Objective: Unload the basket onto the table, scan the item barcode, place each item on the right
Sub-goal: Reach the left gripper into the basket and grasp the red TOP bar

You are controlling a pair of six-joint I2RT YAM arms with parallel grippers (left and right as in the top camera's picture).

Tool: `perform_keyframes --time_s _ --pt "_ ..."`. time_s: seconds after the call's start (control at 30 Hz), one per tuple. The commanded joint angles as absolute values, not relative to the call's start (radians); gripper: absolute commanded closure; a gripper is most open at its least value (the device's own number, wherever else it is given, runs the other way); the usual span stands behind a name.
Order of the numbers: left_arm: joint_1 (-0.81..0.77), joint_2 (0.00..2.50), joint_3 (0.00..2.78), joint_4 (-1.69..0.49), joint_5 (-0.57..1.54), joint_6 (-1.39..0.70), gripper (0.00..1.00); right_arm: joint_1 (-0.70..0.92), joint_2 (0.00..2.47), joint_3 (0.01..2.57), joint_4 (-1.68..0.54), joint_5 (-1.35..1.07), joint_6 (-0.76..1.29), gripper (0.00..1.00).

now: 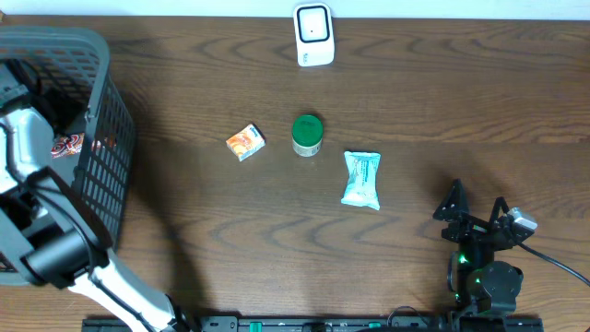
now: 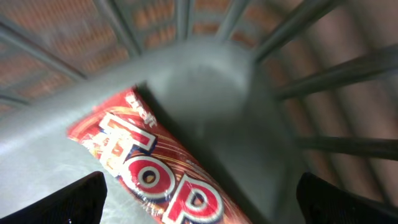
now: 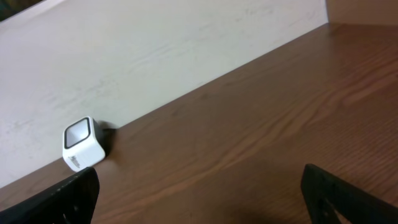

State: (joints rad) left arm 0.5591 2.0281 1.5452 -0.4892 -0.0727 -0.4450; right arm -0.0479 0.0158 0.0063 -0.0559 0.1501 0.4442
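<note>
The red snack wrapper (image 2: 138, 134) lies clear of the basket ribs between my left gripper's open fingers. My left gripper should carry on going down and close across the lettering (image 2: 152, 177).
My left gripper (image 2: 200, 210) is down inside the grey basket (image 1: 101, 101), open, its dark fingertips (image 2: 69, 200) either side of a red snack wrapper (image 2: 148, 174) with large "Top" lettering that lies on the basket floor. From overhead the wrapper (image 1: 66, 145) shows through the basket wall. The white barcode scanner (image 1: 313, 35) stands at the table's far edge and shows small in the right wrist view (image 3: 82, 145). My right gripper (image 1: 477, 214) rests open near the front right, holding nothing.
On the brown table lie a small orange box (image 1: 245, 142), a green-lidded jar (image 1: 307, 135) and a teal packet (image 1: 361, 178). The basket's ribs (image 2: 323, 93) close in round my left gripper. A pale wall (image 3: 155, 56) runs behind the scanner.
</note>
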Motion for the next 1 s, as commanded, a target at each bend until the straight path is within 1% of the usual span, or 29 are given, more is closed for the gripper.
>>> perform_keyframes --time_s 0.0,0.1,0.27,0.67,0.7,0.73,0.77,0.8,0.9,0.93,0.97 --pt "0.561 2.092 1.551 -0.492 -0.101 -0.535 0.02 -0.038 0.013 0.006 -0.06 0.152 0.451 0.01" --pt "0.561 2.122 1.551 -0.503 -0.101 -0.627 0.02 -0.038 0.013 0.006 -0.06 0.152 0.452 0.01" --pt "0.559 2.15 1.551 -0.506 -0.105 -0.708 0.02 -0.038 0.013 0.006 -0.06 0.152 0.451 0.01" --pt "0.559 2.233 1.551 -0.523 -0.131 -0.712 0.02 -0.038 0.013 0.006 -0.06 0.152 0.451 0.01" --pt "0.559 2.239 1.551 -0.531 -0.132 -0.707 0.04 -0.038 0.013 0.006 -0.06 0.152 0.451 0.01" --pt "0.559 2.243 1.551 -0.538 -0.132 -0.696 0.14 -0.038 0.013 0.006 -0.06 0.152 0.451 0.01" --pt "0.559 2.244 1.55 -0.546 -0.132 -0.684 0.21 -0.038 0.013 0.006 -0.06 0.152 0.451 0.01" --pt "0.559 2.244 1.549 -0.55 -0.131 -0.672 0.25 -0.038 0.013 0.006 -0.06 0.152 0.451 0.01" --pt "0.559 2.244 1.549 -0.572 -0.132 -0.654 0.25 -0.038 0.013 0.006 -0.06 0.152 0.451 0.01" --pt "0.559 2.244 1.549 -0.586 -0.131 -0.648 0.28 -0.038 0.013 0.006 -0.06 0.152 0.452 0.01" --pt "0.559 2.244 1.549 -0.601 -0.132 -0.648 0.35 -0.038 0.013 0.006 -0.06 0.152 0.451 0.01"
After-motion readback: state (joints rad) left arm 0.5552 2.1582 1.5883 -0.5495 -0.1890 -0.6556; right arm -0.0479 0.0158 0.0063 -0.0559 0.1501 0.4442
